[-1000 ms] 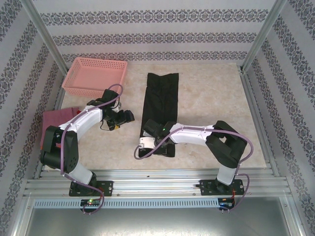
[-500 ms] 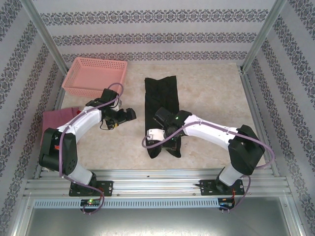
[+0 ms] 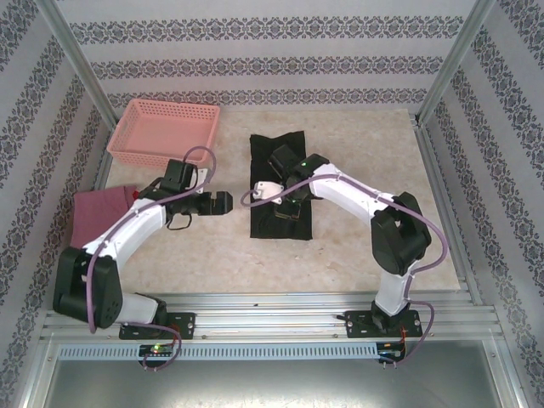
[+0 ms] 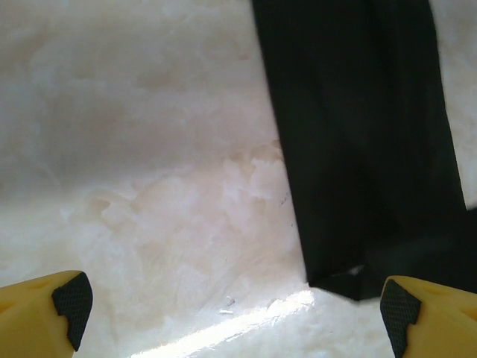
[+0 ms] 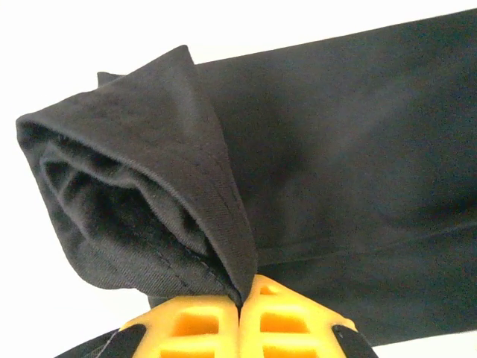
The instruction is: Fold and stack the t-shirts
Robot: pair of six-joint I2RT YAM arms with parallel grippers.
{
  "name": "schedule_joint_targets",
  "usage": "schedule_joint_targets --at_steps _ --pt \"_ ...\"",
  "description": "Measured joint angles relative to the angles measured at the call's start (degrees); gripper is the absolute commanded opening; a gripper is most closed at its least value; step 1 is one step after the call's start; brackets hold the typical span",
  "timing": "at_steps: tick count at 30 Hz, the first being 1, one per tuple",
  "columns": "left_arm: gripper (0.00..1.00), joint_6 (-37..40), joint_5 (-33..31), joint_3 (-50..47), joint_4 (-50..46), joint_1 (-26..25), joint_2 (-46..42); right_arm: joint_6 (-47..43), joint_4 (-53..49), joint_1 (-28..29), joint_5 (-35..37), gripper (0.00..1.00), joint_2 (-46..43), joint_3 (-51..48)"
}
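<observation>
The black t-shirt's far half point(image 3: 263, 151) lies flat and open ahead of the gripped hem, so my right gripper should keep moving over it point(image 3: 270, 170) and let go of the hem there.
The black t-shirt point(image 3: 280, 144) lies as a narrow folded strip in the middle of the table. My right gripper point(image 3: 286, 206) is shut on its near hem, holding that end doubled back over the rest. In the right wrist view the yellow fingers point(image 5: 186, 321) pinch the hem, and the lifted black t-shirt point(image 5: 149, 201) bulges in a loose loop above the flat layer. My left gripper point(image 3: 223, 202) hovers open just left of the strip, holding nothing. The left wrist view shows its fingertips point(image 4: 67, 302) wide apart, with the black t-shirt point(image 4: 365, 134) at the right. A dusty-pink folded t-shirt point(image 3: 98, 212) lies at the table's left edge.
A pink plastic lattice basket point(image 3: 166, 132) stands at the far left corner. Metal frame posts and patterned walls close in the table on three sides. Bare pale tabletop point(image 3: 374, 161) stretches to the right of the black shirt.
My right gripper has carried the shirt's near end away from the arm bases, doubling the strip over itself. My left gripper has stayed open and risen a little beside the shirt.
</observation>
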Motion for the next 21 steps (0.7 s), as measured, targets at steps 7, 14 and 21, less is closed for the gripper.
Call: schedule_joint_targets --at_steps 7,14,21 --pt "1.0 15.6 4.7 -10.3 8.1 0.0 -11.4 -0.3 0.0 -3.3 0.5 0.0 3.9 6.1" --pt "1.0 23.3 9.2 -12.1 9.8 0.0 -12.4 -0.4 0.3 -3.9 2.0 0.0 9.4 11.5" --pt "1.0 26.6 9.6 -13.2 10.0 -0.1 -12.7 -0.4 1.1 -4.7 4.7 0.0 14.5 16.6"
